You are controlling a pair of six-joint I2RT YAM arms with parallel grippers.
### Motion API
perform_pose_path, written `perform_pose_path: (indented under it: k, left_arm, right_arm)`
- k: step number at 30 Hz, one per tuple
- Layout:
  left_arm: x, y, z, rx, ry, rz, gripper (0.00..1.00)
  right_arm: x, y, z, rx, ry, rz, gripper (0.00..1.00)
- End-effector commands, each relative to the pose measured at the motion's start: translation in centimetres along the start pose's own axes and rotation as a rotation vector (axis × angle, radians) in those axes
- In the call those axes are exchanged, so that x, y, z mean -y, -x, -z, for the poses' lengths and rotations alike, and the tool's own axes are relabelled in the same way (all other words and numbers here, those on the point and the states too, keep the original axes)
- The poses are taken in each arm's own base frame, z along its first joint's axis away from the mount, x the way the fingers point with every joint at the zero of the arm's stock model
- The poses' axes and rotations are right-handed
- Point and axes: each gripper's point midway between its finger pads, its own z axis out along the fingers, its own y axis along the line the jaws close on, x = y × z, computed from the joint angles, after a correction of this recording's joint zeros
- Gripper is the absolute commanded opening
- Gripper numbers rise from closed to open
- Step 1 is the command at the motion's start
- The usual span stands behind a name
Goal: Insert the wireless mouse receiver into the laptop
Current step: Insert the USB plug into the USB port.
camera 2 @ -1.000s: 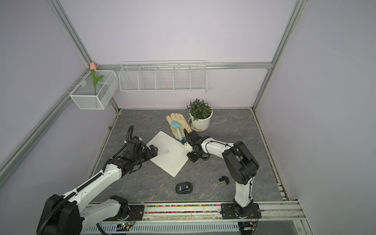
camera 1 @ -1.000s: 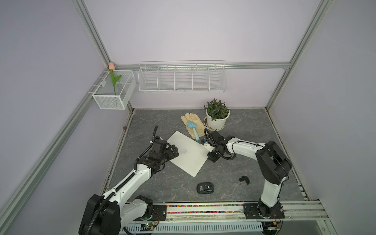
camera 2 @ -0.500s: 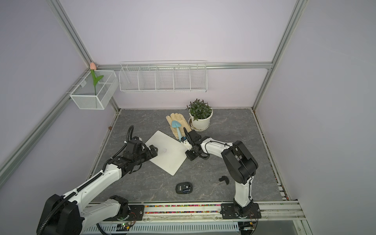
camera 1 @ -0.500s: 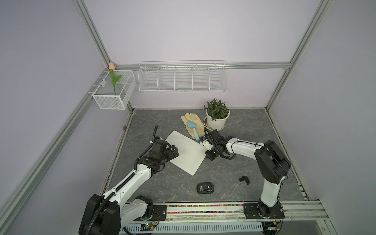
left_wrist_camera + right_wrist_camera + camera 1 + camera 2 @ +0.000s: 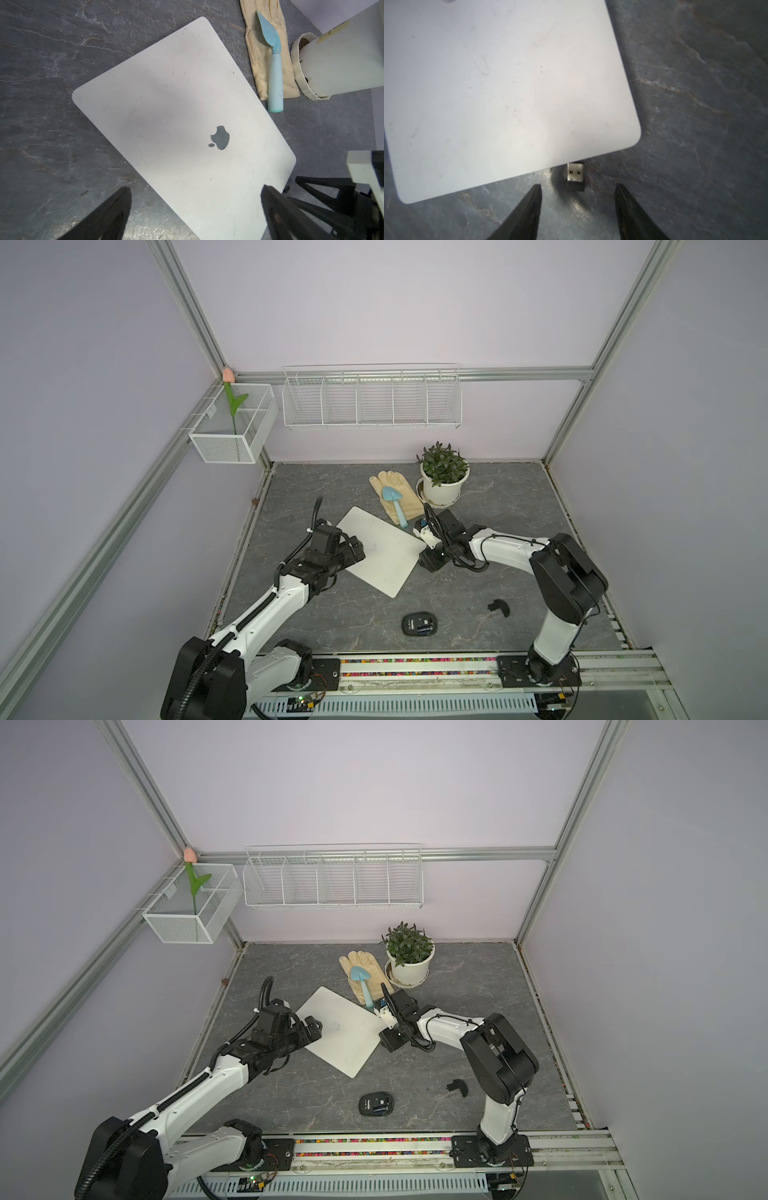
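Next, I back my right gripper off and grip the receiver with it while my left gripper steadies the laptop's far corner point(image 5: 355, 508), because the receiver's metal plug point(image 5: 575, 171) is outside the laptop.
The closed silver-white laptop point(image 5: 380, 551) point(image 5: 343, 1036) point(image 5: 176, 116) point(image 5: 500, 89) lies askew on the grey table. The small receiver point(image 5: 575, 174), a metal plug with a black cap, lies with its metal end against the laptop's edge; I cannot tell whether it is in a port. My right gripper point(image 5: 578, 187) point(image 5: 430, 561) stands open just behind it, touching nothing. My left gripper point(image 5: 195, 187) point(image 5: 353, 551) is open at the opposite edge, one finger over the lid and one over the table. The black wireless mouse point(image 5: 419, 623) point(image 5: 375, 1103) lies near the front with its cover piece point(image 5: 498, 607) apart.
A potted plant point(image 5: 442, 479) stands behind the right arm. Beside it a beige glove point(image 5: 395, 497) with a blue trowel point(image 5: 395, 506) lies close to the laptop's far corner. Wire baskets point(image 5: 370, 400) hang on the back wall. A rail point(image 5: 415, 666) runs along the front.
My right gripper's jaws have spread apart and let go of the receiver at the laptop's edge. The left arm and the laptop have barely moved.
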Motion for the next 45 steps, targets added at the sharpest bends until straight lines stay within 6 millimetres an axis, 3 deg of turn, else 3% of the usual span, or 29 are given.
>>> perform_pose_path:
  k: [1,7,8,10,11,14,19,24,28,32,35,44,45]
  left_arm:
    - [-0.5,0.6,0.2,0.020,0.030,-0.019,0.99]
    - [0.6,2.9,1.1,0.065,0.041,-0.046,1.00]
    - [0.9,3.4,1.2,0.073,0.044,-0.049,1.00]
    - [1.2,4.9,1.4,0.091,0.066,-0.054,1.00]
    - [1.2,5.5,1.4,0.100,0.081,-0.054,1.00]
    - [1.0,8.4,0.7,0.097,0.117,-0.016,1.00]
    - [-1.4,12.4,-4.0,-0.030,0.229,0.150,0.95]
    - [-0.6,14.9,-9.5,-0.168,0.305,0.174,0.87]
    - [-0.3,16.0,-13.2,-0.194,0.335,0.184,0.86]
    - [-0.2,15.8,-16.1,-0.237,0.377,0.109,0.85]
    - [-0.6,14.5,-17.6,-0.302,0.419,0.040,0.85]
    - [-1.3,10.6,-18.1,-0.382,0.450,-0.037,0.80]
    - [-1.1,10.1,-18.2,-0.391,0.445,-0.045,0.79]
  right_arm:
    - [0.4,2.9,2.8,0.163,-0.009,-0.046,0.67]
    - [2.4,5.5,8.5,0.410,-0.082,-0.166,0.71]
    - [3.1,5.4,9.3,0.440,-0.111,-0.216,0.67]
    - [4.7,5.1,11.2,0.492,-0.164,-0.369,0.48]
    - [4.5,5.4,12.1,0.518,-0.133,-0.372,0.45]
    - [3.0,5.7,13.8,0.547,-0.009,-0.284,0.50]
    - [1.0,4.1,13.4,0.418,0.079,-0.219,0.54]
    - [1.2,0.4,11.8,0.238,0.047,-0.252,0.58]
    - [0.3,-0.4,11.6,0.201,0.062,-0.260,0.58]
    - [0.1,-0.9,10.8,0.190,0.042,-0.235,0.60]
    - [0.1,-1.5,10.2,0.166,0.040,-0.243,0.61]
    - [0.9,-3.3,8.8,0.053,-0.005,-0.234,0.64]
    - [1.0,-2.4,9.3,0.068,-0.012,-0.227,0.64]
